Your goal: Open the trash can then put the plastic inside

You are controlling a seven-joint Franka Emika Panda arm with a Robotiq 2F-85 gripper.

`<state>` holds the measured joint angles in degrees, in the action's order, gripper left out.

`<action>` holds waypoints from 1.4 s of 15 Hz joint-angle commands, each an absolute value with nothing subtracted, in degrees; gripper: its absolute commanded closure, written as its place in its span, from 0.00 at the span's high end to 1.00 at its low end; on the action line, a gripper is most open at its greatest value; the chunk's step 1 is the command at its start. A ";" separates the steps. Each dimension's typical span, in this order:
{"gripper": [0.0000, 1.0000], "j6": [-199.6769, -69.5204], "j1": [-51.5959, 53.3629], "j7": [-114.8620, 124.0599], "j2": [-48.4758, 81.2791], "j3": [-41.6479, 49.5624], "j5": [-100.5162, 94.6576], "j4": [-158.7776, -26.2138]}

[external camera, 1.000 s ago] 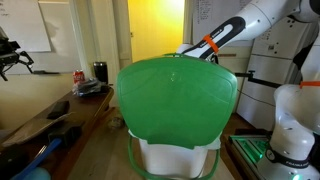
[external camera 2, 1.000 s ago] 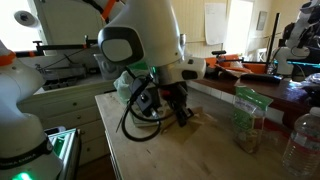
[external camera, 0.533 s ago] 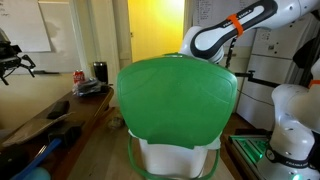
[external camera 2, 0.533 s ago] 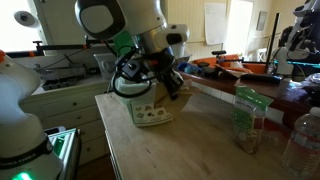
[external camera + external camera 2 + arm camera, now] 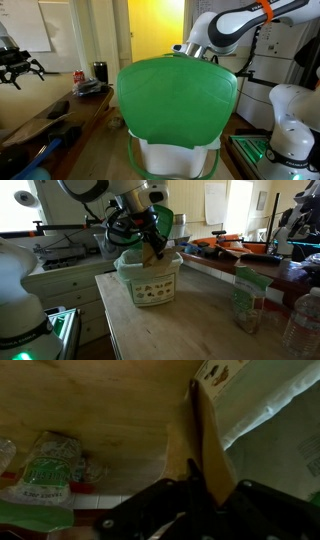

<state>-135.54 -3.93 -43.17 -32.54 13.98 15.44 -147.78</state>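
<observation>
The green lid is tipped back, and I see the plastic hanging at the trash can's rim. My gripper should keep going over the trash can's opening and let go there.
The trash can's bright green lid stands raised and fills an exterior view, with the white body below it. In an exterior view the trash can sits on the wooden table, its lid tipped back. My gripper hangs just above the can's green rim, shut on a tan strip of plastic. In the wrist view the plastic sticks out from my dark gripper, next to the can's white wall. The lid hides my gripper in the view that it fills.
A green packet and a clear bottle stand at the table's right end. The packet also shows in the wrist view. A red can and a black cup sit on a side counter.
The arm has lifted from the table top and swung over to the trash can, carrying the plastic. The lid stays raised.
</observation>
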 commanded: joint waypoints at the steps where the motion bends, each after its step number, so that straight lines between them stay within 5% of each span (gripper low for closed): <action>1: 0.00 -134.15 -0.86 -44.30 -38.01 14.95 14.53 -150.70; 16: 0.00 -132.31 12.32 -54.79 -35.53 21.16 23.50 -149.71; 17: 0.05 -132.45 12.59 -55.25 -34.88 21.20 24.31 -149.66; 18: 0.27 -132.85 12.69 -55.49 -34.04 21.15 25.09 -149.56; 21: 0.35 -132.73 12.35 -55.62 -32.70 20.64 26.64 -149.30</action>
<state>-134.22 12.26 -53.86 -34.68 20.40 24.07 -150.37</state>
